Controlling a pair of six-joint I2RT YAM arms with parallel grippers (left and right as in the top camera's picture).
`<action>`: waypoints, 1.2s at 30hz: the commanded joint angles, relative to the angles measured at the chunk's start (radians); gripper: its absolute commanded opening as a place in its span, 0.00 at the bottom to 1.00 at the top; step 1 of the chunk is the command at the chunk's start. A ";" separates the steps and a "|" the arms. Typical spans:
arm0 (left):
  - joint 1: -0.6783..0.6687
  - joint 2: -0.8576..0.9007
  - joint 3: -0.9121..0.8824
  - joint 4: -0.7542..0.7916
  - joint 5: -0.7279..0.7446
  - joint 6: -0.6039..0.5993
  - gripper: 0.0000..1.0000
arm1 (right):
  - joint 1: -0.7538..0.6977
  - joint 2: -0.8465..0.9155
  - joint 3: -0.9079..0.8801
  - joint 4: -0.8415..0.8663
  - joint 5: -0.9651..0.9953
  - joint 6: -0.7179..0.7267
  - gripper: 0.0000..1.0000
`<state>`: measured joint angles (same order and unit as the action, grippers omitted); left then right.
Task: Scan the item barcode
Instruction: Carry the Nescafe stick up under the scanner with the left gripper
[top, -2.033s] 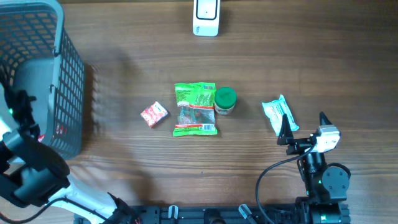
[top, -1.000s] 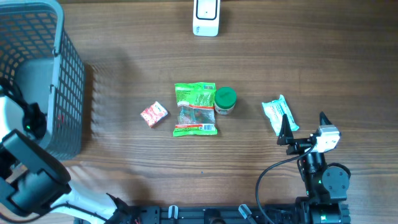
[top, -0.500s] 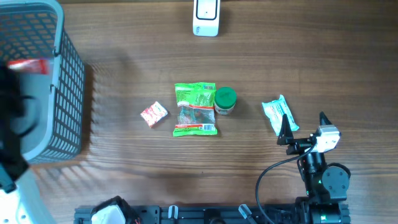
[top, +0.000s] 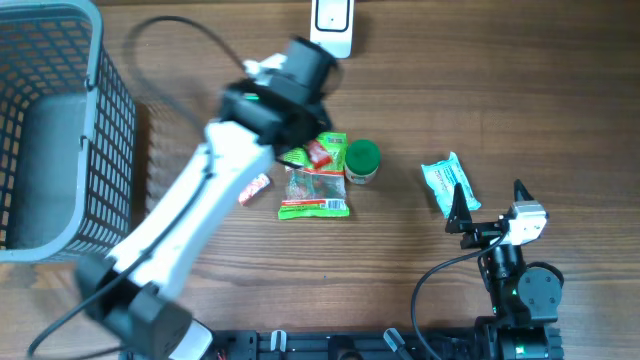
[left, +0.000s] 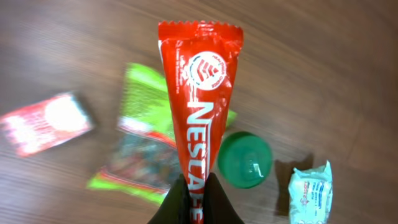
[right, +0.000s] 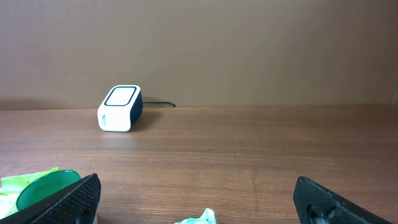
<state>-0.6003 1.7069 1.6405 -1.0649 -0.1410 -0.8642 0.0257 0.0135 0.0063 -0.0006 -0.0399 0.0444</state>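
Note:
I see open space (top: 398, 185) between the green-lidded jar and the teal packet, so my left gripper keeps moving the red Nestle packet there (top: 390, 195) and lets go low.
A red Nestle packet (left: 196, 99) hangs from my left gripper (left: 195, 188), whose jaws are shut on its lower end. In the overhead view the left gripper (top: 302, 150) holds this packet (top: 318, 152) above the table's middle, just below the white barcode scanner (top: 331, 25). The scanner (right: 120, 108) also shows left of centre in the right wrist view. My right gripper (top: 488, 195) rests open at the front right, nothing between its fingers (right: 69, 198).
Under the held packet lie a green snack bag (top: 315, 195), a green-lidded jar (top: 362, 160) and a small red packet (top: 256, 187). A white and teal packet (top: 449, 183) lies by the right gripper. A grey basket (top: 110, 120) stands at the left edge.
My left arm has swung from the basket at the left over to the table's middle, carrying the red packet. The right arm has not moved.

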 joint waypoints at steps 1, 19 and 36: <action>-0.122 0.126 -0.001 0.081 -0.013 0.028 0.04 | 0.004 -0.006 -0.001 0.003 0.014 0.009 1.00; -0.225 0.230 -0.001 0.188 0.275 0.445 0.04 | 0.004 -0.006 -0.001 0.003 0.014 0.009 1.00; -0.263 0.352 0.000 0.268 0.286 0.333 0.62 | 0.004 -0.006 -0.001 0.003 0.014 0.009 1.00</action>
<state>-0.8402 2.0571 1.6398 -0.8101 0.1295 -0.5163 0.0257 0.0135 0.0063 -0.0006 -0.0399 0.0444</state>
